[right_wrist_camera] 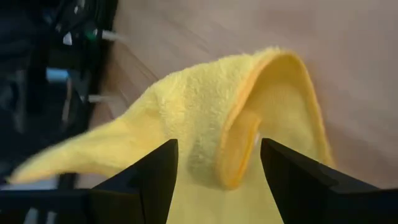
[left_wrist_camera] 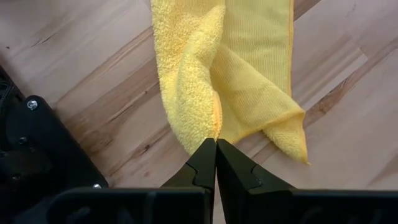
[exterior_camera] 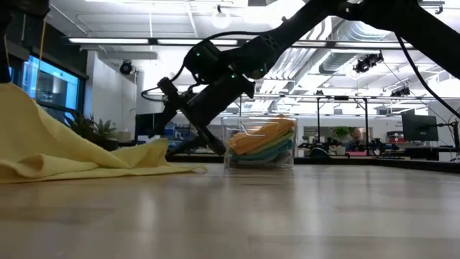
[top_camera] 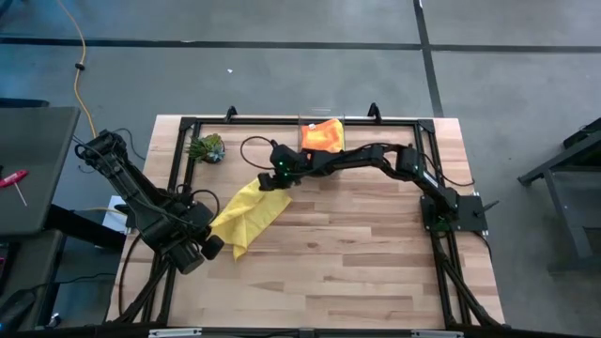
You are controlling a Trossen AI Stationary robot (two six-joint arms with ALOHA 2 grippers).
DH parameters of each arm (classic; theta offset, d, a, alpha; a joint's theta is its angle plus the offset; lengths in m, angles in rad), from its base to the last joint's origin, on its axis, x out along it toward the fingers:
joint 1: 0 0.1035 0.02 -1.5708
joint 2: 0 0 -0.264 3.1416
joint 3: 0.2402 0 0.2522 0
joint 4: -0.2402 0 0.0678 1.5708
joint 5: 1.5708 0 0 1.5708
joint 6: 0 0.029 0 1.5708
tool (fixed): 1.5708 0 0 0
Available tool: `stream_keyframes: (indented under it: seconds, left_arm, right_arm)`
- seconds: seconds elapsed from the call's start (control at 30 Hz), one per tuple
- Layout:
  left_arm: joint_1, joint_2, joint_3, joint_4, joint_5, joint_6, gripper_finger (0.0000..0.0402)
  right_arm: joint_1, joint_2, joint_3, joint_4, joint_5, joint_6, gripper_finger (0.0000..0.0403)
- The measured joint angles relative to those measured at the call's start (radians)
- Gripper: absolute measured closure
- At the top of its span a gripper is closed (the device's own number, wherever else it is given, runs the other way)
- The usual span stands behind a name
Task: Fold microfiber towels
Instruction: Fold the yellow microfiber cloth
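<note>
I expect the yellow towel to open into a broad sheet when I pull it, because the raised hem curls over loosely and the cloth lies slack.
A yellow microfiber towel lies crumpled on the wooden table, left of centre. My left gripper is shut on its near-left part; in the low view the cloth rises from the table toward the upper left. My right gripper is open at the towel's far corner. Its two fingers stand either side of a raised, curled-over hem. An orange towel lies on top of a stack in a clear box at the far edge. My left gripper pinches a folded edge of the yellow towel between its two shut fingers, coming from above and slanting down. That part is lifted; the rest of the towel trails slack onto the table. Whether my right gripper touches the cloth between its fingers, I cannot tell.
A small green leafy clump sits at the far left corner. A black frame runs around the table's edges. Bare wood spreads over the near and right parts of the table.
</note>
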Motion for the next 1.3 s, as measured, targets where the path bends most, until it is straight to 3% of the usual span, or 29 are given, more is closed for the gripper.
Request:
stream_keyframes:
  seconds: [0.27,0.4,0.8,0.93,1.1,1.3]
  left_arm:
    - [0.0,0.0,0.0,0.0,-0.008,-0.004,0.0401]
    - [0.0,0.0,0.0,0.0,0.005,-0.004,0.0401]
    - [0.0,0.0,0.0,0.0,0.015,-0.007,0.0401]
    - [0.0,0.0,0.0,0.0,0.015,-0.007,0.0401]
    - [0.0,0.001,0.0,0.003,0.015,-0.007,0.0401]
    - [0.0,0.0,0.0,0.003,0.016,-0.016,0.0401]
  right_arm:
    - [0.015,0.0,0.0,-0.007,-0.013,-0.575,0.0181]
    - [0.033,0.0,0.0,-0.009,-0.012,-0.762,0.0181]
    - [0.077,0.002,0.0,0.004,0.138,-1.212,0.0181]
    - [0.094,0.034,0.001,0.027,0.156,-1.247,0.0181]
    - [0.102,0.044,0.001,0.104,0.32,-1.223,0.0181]
    - [0.091,0.043,0.001,0.11,0.328,-1.182,0.0184]
